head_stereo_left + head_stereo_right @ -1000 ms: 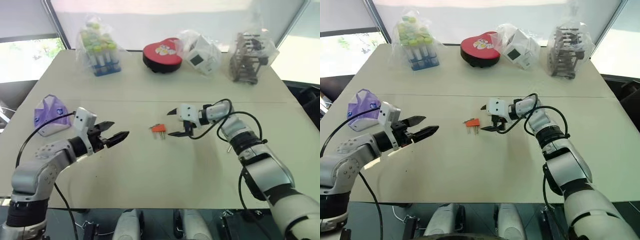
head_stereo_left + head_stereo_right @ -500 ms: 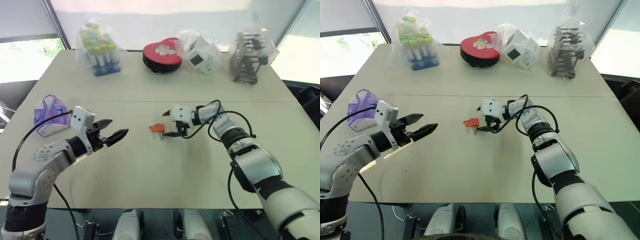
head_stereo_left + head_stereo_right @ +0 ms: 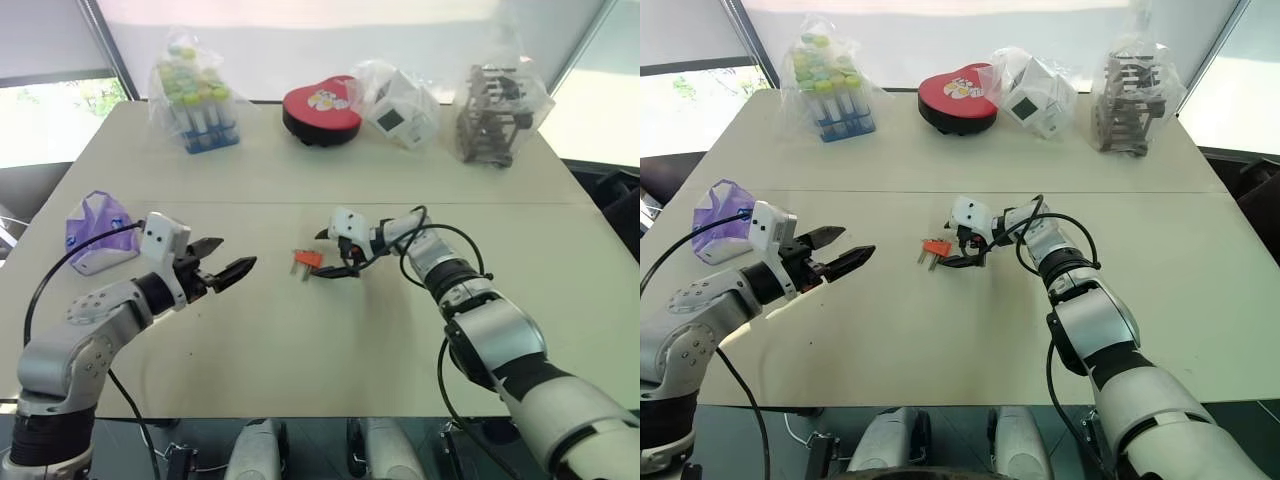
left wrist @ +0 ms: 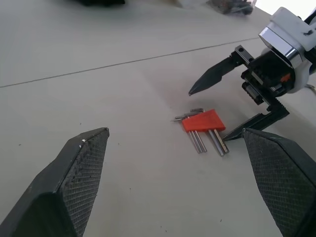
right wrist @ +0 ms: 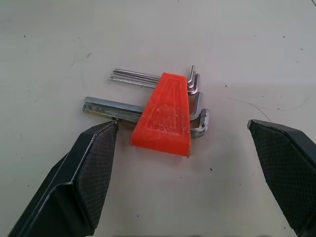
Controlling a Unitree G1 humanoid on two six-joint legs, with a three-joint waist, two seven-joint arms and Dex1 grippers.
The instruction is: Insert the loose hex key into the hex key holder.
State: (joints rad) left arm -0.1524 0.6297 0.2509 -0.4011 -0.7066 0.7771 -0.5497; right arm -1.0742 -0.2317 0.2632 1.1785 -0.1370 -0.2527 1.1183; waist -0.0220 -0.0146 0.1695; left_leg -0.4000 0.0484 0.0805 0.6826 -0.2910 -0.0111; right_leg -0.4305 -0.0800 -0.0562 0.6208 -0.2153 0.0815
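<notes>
A gap (image 4: 206,138) lies between the thin hex keys and the thick ones, so I expect to find empty holes there when I lift the orange hex key holder (image 4: 203,121).
The hex key holder (image 5: 165,114) is a small orange block lying flat on the table's middle, with several thin and thick metal keys through it. I cannot pick out the loose hex key among them. My right gripper (image 3: 324,255) is open and points leftward. One of its fingers (image 5: 94,168) is on each side of the holder, low over the table, with nothing gripped. My left gripper (image 3: 238,252) hangs open above the table to the holder's left. It faces the holder (image 4: 203,120) from a short way off and is empty.
A purple-and-white pouch (image 3: 98,228) lies at the left edge. Along the far side stand a bag of capped tubes (image 3: 197,95), a red heart-shaped box (image 3: 323,108), a bagged white cube (image 3: 400,105) and a bagged dark rack (image 3: 497,105).
My right gripper has moved left and a little down, from beside the holder to having a finger on each side of it. The left gripper has stayed in place.
</notes>
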